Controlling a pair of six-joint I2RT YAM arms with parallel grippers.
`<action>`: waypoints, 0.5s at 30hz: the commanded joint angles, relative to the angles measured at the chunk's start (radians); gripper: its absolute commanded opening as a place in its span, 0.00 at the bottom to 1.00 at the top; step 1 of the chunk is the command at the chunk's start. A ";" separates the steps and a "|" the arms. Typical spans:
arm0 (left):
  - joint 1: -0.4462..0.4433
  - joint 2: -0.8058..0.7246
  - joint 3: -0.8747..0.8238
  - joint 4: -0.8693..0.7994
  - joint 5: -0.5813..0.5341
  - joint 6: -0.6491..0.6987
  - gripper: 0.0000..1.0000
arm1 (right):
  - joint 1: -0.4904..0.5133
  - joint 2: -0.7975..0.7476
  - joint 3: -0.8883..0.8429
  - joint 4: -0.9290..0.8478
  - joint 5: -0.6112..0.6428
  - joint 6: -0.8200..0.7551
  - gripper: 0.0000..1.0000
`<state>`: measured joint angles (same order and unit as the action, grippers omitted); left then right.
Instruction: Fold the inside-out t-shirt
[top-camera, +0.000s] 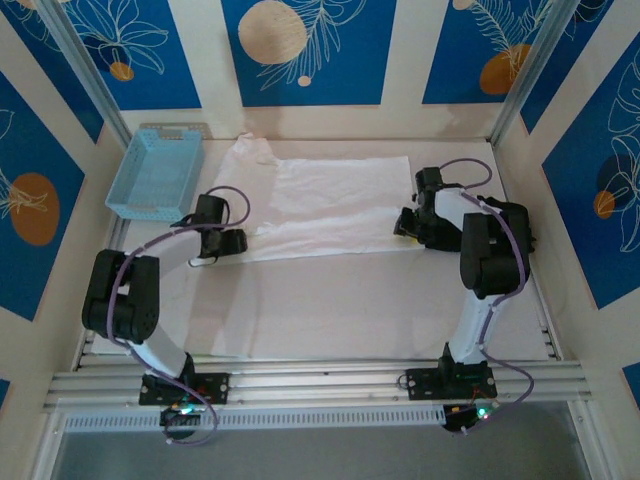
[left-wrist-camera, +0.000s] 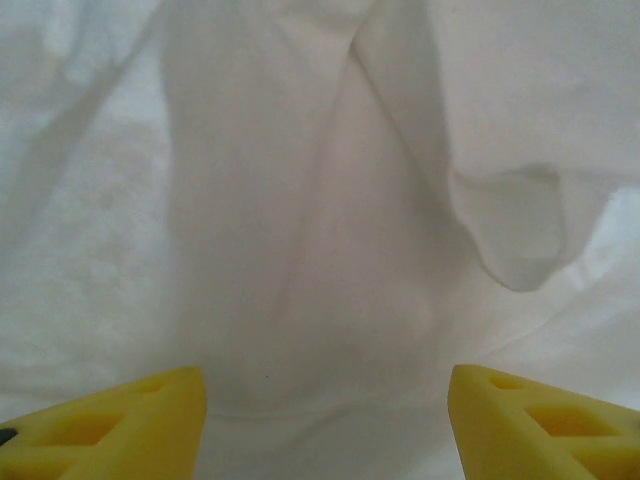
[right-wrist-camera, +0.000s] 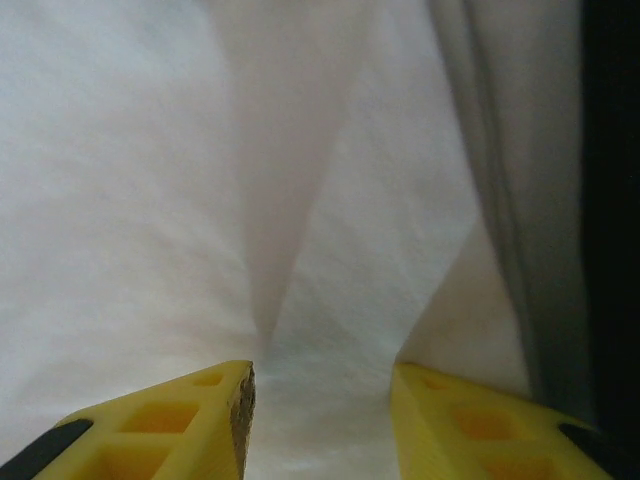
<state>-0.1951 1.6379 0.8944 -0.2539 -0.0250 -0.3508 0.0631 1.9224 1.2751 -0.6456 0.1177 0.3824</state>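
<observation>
A flap of the t-shirt (left-wrist-camera: 520, 228) is lying folded over next to my open left gripper, so my left gripper should move back while my right gripper grabs the flap (top-camera: 267, 228).
The inside-out t-shirt (top-camera: 330, 200) lies spread flat at the back middle of the table, plain white, with a sleeve bunched at its far left corner. My left gripper (top-camera: 235, 240) rests at the shirt's near left corner. In the left wrist view its yellow fingers (left-wrist-camera: 150, 420) stand wide apart over creased white cloth (left-wrist-camera: 300, 200), so the left gripper (left-wrist-camera: 325, 392) is open and grips nothing. My right gripper (top-camera: 405, 225) sits at the shirt's right edge. In the right wrist view the right gripper (right-wrist-camera: 322, 385) is open, its fingers (right-wrist-camera: 200, 420) apart, with white fabric (right-wrist-camera: 150, 200) lying between and beyond them.
A light blue basket (top-camera: 155, 170) stands at the back left, just left of the shirt. The white table (top-camera: 330, 310) stretches bare between the shirt and the arm bases. Patterned walls close in both sides and the back.
</observation>
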 joint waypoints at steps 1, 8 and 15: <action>-0.005 -0.012 -0.052 0.016 0.020 -0.009 0.65 | -0.006 -0.028 -0.041 -0.121 0.070 -0.037 0.41; -0.014 -0.152 -0.242 0.030 0.091 -0.073 0.65 | -0.009 -0.175 -0.228 -0.121 0.030 0.031 0.39; -0.029 -0.438 -0.314 -0.043 0.114 -0.134 0.66 | 0.010 -0.447 -0.327 -0.063 0.083 0.021 0.40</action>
<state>-0.2169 1.2846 0.5682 -0.2497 0.0643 -0.4454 0.0406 1.5818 0.9447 -0.7357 0.1810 0.4076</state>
